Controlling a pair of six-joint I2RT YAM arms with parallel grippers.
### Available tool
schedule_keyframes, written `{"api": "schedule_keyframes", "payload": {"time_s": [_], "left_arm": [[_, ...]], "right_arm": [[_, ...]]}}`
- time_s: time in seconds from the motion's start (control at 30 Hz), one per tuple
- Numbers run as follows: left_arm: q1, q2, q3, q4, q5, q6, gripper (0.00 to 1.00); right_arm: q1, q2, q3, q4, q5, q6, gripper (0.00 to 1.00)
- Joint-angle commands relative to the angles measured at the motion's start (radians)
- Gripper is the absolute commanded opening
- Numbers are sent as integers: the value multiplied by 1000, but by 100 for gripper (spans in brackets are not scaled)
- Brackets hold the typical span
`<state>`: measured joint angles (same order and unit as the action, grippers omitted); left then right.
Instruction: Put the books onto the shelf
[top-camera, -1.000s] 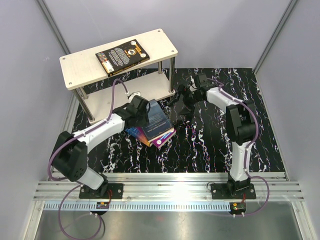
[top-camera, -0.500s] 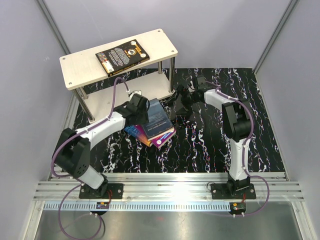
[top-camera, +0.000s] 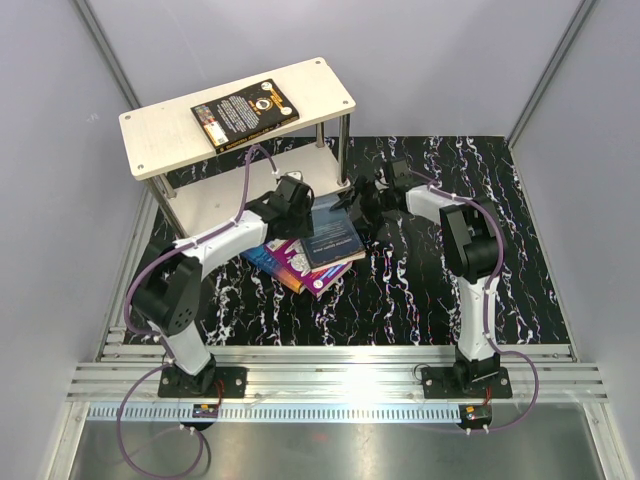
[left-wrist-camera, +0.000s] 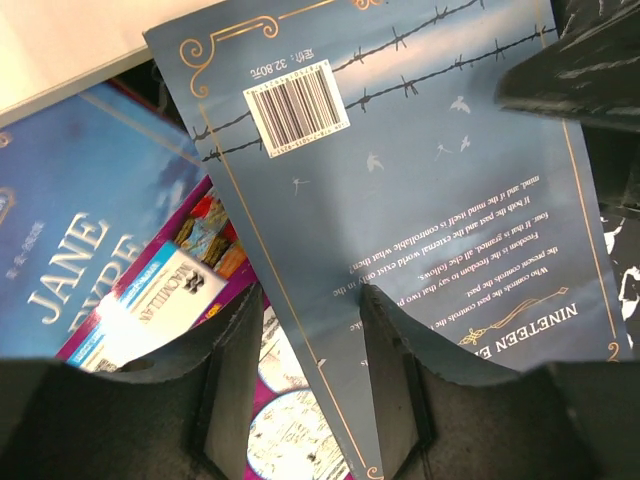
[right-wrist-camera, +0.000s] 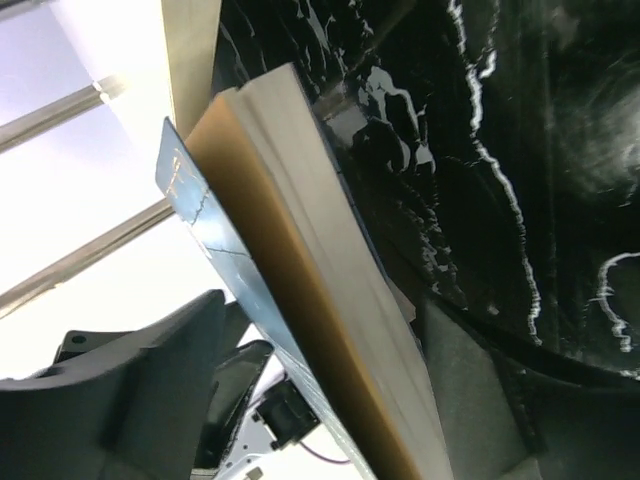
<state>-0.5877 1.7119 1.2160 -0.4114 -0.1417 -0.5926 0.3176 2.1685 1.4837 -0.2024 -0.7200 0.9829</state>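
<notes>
Next, my left gripper takes the book's barcode end (left-wrist-camera: 297, 108) to reach the top board, because my right gripper straddles the grey-blue book's edge (right-wrist-camera: 312, 255) away from the shelf.
A black book (top-camera: 245, 113) lies flat on the top board of the shelf (top-camera: 165, 140). In front of the shelf, a grey-blue book (top-camera: 334, 236) rests tilted on a purple book (top-camera: 290, 264) and another blue book (left-wrist-camera: 80, 250). My left gripper (top-camera: 298, 208) stands open over the grey-blue book's near corner (left-wrist-camera: 330, 330). Its right finger (left-wrist-camera: 390, 370) lies on the cover and its left finger (left-wrist-camera: 232, 380) is beside the edge. My right gripper (top-camera: 362, 196) is open. It straddles the right edge of the raised grey-blue book (right-wrist-camera: 300, 250), with gaps on both sides.
The shelf's lower board (top-camera: 215, 205) and a silver post (top-camera: 345, 150) stand just behind the books. The black marbled mat (top-camera: 430, 280) stretches to the right. Grey walls close in the sides, and an aluminium rail (top-camera: 330, 375) runs along the near edge.
My left gripper moved right, sliding the grey-blue book toward my right gripper. My right gripper came left onto the book's right edge, and its jaws narrowed slightly.
</notes>
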Motion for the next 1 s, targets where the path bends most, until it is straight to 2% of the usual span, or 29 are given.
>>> {"api": "schedule_keyframes", "payload": {"time_s": [0.0,0.03,0.1,0.2,0.23,0.3,0.37,0.47,0.63,0.73,0.87,0.97], "left_arm": [[-26,45,33,17,80,8,44],[-29,48,36,16,88,7,44],[-38,46,37,17,90,4,44],[-50,35,39,3,90,4,43],[-52,31,39,-1,94,2,43],[-58,8,40,-16,99,7,43],[-58,-29,37,-29,108,11,44],[-60,-72,37,-66,123,33,53],[-57,-196,63,-156,129,70,80],[-49,-273,97,-199,171,92,92],[-21,-362,143,-239,249,154,95],[17,-431,123,-216,342,223,97]], "right_arm": [[11,-15,-14,46,-38,26,72],[11,-19,-20,53,-39,26,66],[12,-41,-43,55,-44,22,45],[11,-71,-48,9,-36,-30,29],[11,-79,-45,-35,-35,-71,17],[11,-107,-34,-113,-24,-121,1],[9,-145,-28,-156,-19,-194,0],[11,-212,-37,-201,-33,-262,0],[11,-335,-62,-268,-58,-338,0],[11,-441,-106,-284,-85,-362,0],[11,-617,-207,-299,-122,-359,0],[11,-746,-320,-267,-159,-296,0]]}}
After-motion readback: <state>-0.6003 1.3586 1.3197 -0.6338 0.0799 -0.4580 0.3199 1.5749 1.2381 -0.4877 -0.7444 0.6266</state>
